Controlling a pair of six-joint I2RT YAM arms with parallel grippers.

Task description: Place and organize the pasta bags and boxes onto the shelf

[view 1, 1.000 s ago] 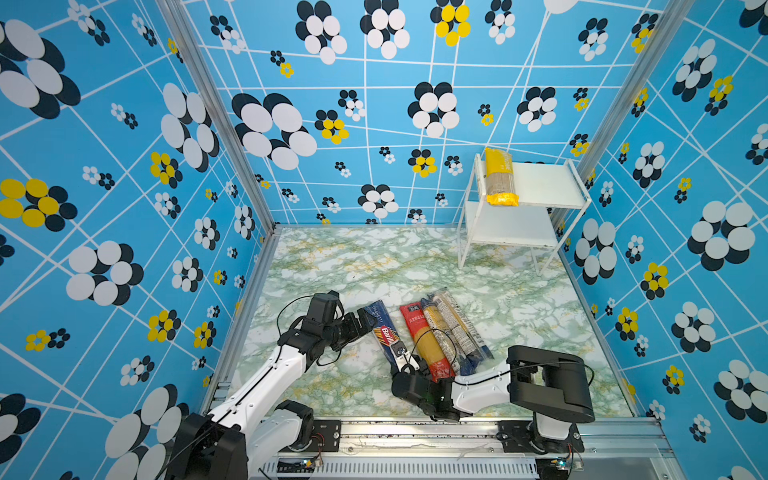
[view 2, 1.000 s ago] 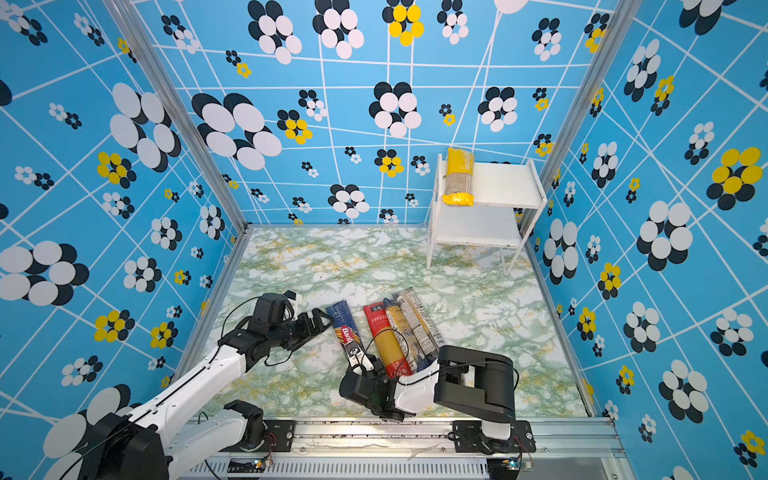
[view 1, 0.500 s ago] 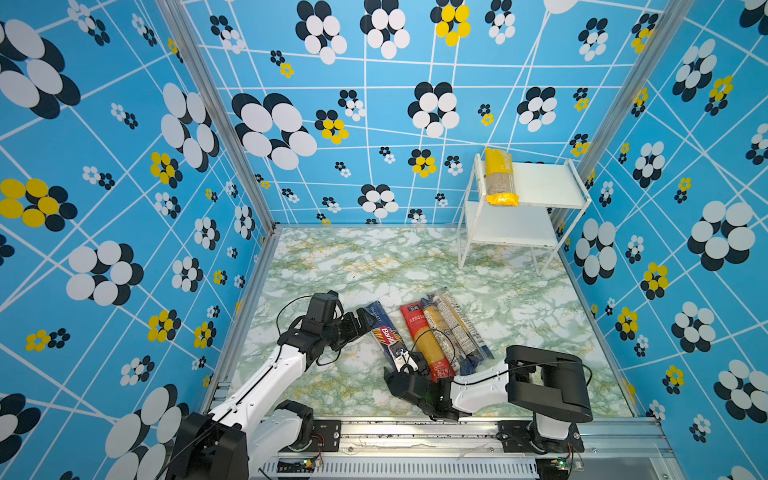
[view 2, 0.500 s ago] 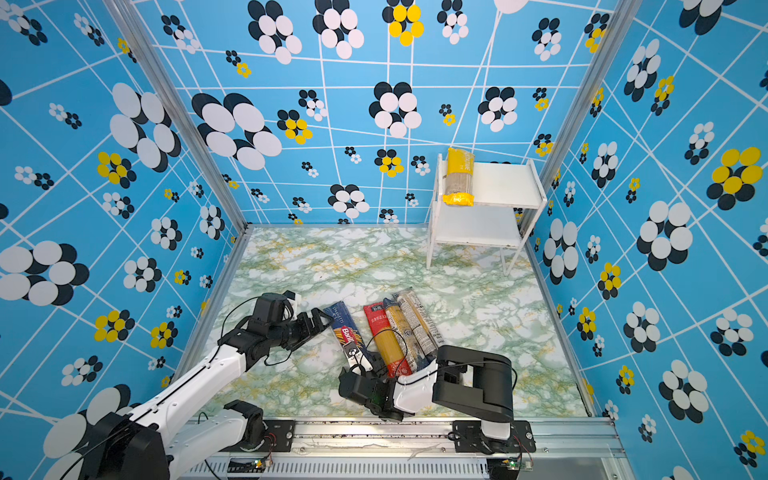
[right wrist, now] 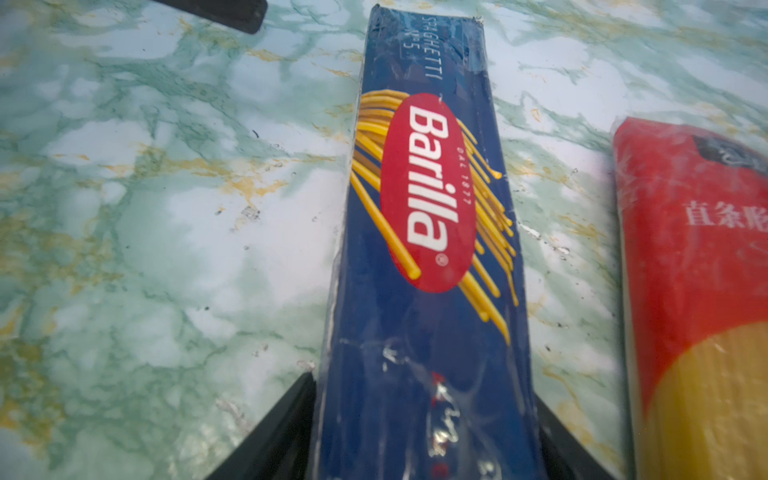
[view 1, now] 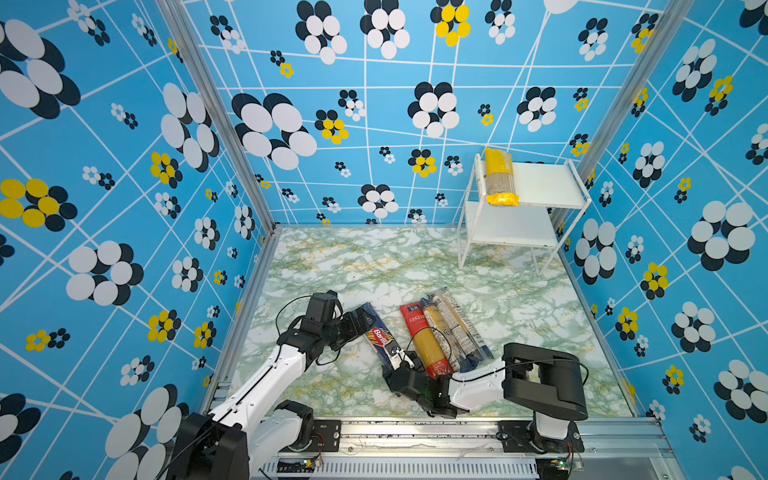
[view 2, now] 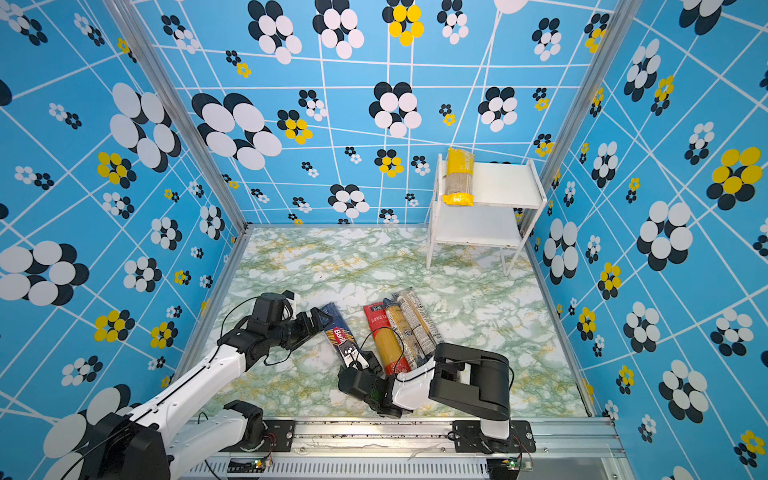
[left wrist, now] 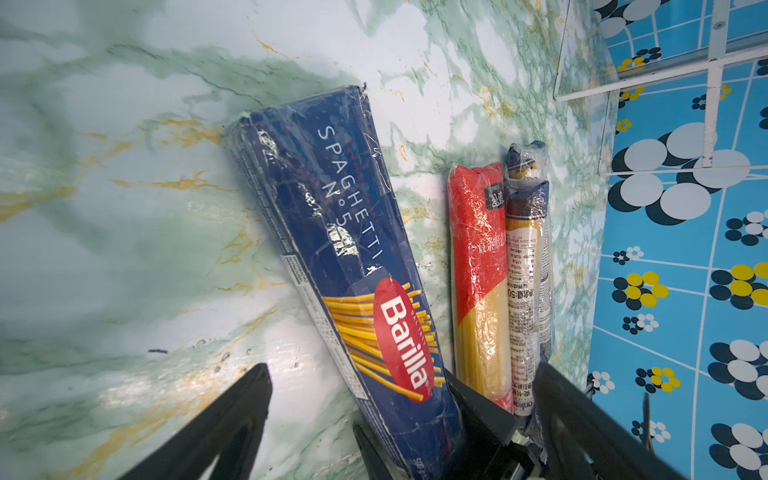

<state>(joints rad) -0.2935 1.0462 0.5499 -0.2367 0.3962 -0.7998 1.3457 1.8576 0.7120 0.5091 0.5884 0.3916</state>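
Observation:
My left gripper should grip the box's far end (left wrist: 320, 160) before lifting, because my right gripper holds the dark blue Barilla box only by its near end (right wrist: 432, 416).
A dark blue Barilla box (view 1: 379, 336) (view 2: 340, 336) (right wrist: 428, 187) lies on the marble table. My right gripper (view 1: 401, 359) (view 2: 361, 361) (right wrist: 422, 386) is shut on its near end, one finger against each long side. My left gripper (view 1: 360, 326) (view 2: 318, 322) (left wrist: 403, 368) stands wide open by the same box (left wrist: 332, 216) and holds nothing. To the right lie a red pack (view 1: 422, 336) (left wrist: 478, 249) and two slim clear packs (view 1: 453, 324) (left wrist: 525, 257), side by side. A yellow pack (view 1: 500, 178) (view 2: 458, 178) rests on the top board of the white shelf (view 1: 544, 183) (view 2: 503, 183).
The shelf stands in the back right corner, against the blue flowered walls (view 1: 415, 124) that close in the table on three sides. An aluminium rail (view 1: 415, 428) with both arm bases runs along the front edge. The right arm's elbow (view 1: 540, 374) sits just right of the packs.
The right gripper has shifted slightly left at the Barilla box's near end, and its jaws now sit against the box's sides. The left arm has hardly moved.

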